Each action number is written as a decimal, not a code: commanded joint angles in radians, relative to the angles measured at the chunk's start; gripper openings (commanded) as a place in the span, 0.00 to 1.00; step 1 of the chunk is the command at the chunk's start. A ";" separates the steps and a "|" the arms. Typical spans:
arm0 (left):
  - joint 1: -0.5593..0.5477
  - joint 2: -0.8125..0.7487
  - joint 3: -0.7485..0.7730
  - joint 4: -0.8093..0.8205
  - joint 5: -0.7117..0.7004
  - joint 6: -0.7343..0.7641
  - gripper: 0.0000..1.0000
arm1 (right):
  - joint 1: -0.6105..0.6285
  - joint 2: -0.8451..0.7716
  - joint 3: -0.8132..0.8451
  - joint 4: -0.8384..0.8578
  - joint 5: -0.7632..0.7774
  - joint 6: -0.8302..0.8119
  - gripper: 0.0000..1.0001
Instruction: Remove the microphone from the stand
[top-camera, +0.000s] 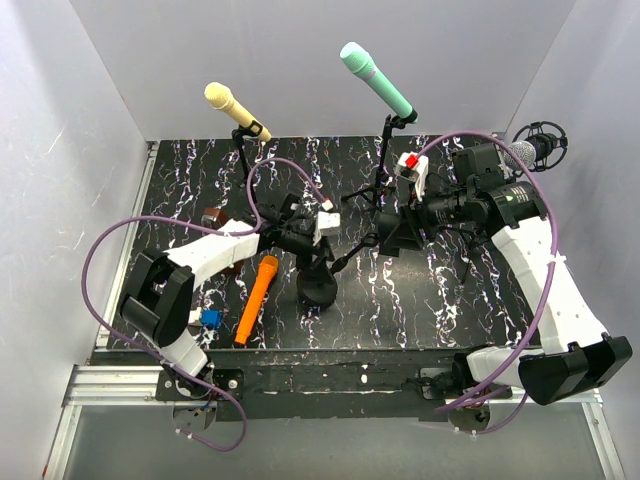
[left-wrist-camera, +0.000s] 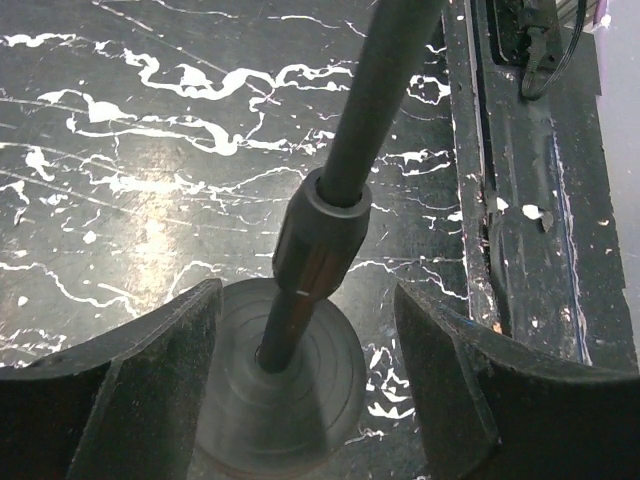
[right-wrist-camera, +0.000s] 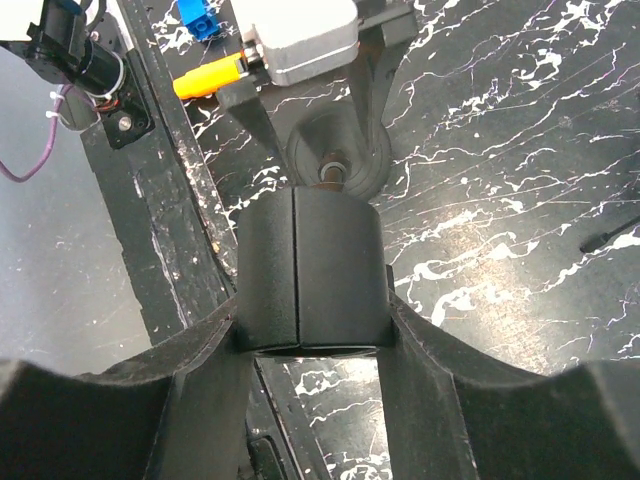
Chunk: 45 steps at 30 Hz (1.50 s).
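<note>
The stand's black pole (top-camera: 352, 254) leans out from its round base, so next my right gripper moves the clip over the stand's base (top-camera: 317, 289) and sets the stand straight up.
An orange microphone (top-camera: 256, 298) lies flat on the black marble table, left of the stand's round base (top-camera: 318, 290); its tip shows in the right wrist view (right-wrist-camera: 208, 78). My left gripper (top-camera: 298, 243) is open, with its fingers on either side of the stand's black pole (left-wrist-camera: 375, 110) above the base (left-wrist-camera: 275, 400), not touching it. My right gripper (top-camera: 392, 232) is shut on the stand's black cylindrical clip (right-wrist-camera: 310, 265) at the top of the pole. The clip looks empty.
A yellow microphone (top-camera: 232, 108) and a teal microphone (top-camera: 376, 80) sit on stands at the back. A grey microphone in a shock mount (top-camera: 535, 150) is at the back right. A small blue object (top-camera: 210, 318) lies near the left arm. White walls enclose the table.
</note>
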 joint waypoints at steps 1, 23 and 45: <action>-0.025 -0.059 -0.068 0.227 0.023 -0.082 0.68 | 0.003 -0.003 -0.003 0.045 -0.017 -0.037 0.01; -0.395 -0.154 -0.247 0.702 -1.354 -0.210 0.00 | -0.011 0.182 0.083 -0.092 0.064 0.522 0.01; -0.068 -0.025 -0.007 0.114 0.000 -0.055 0.00 | 0.004 -0.002 -0.076 0.057 0.026 -0.066 0.01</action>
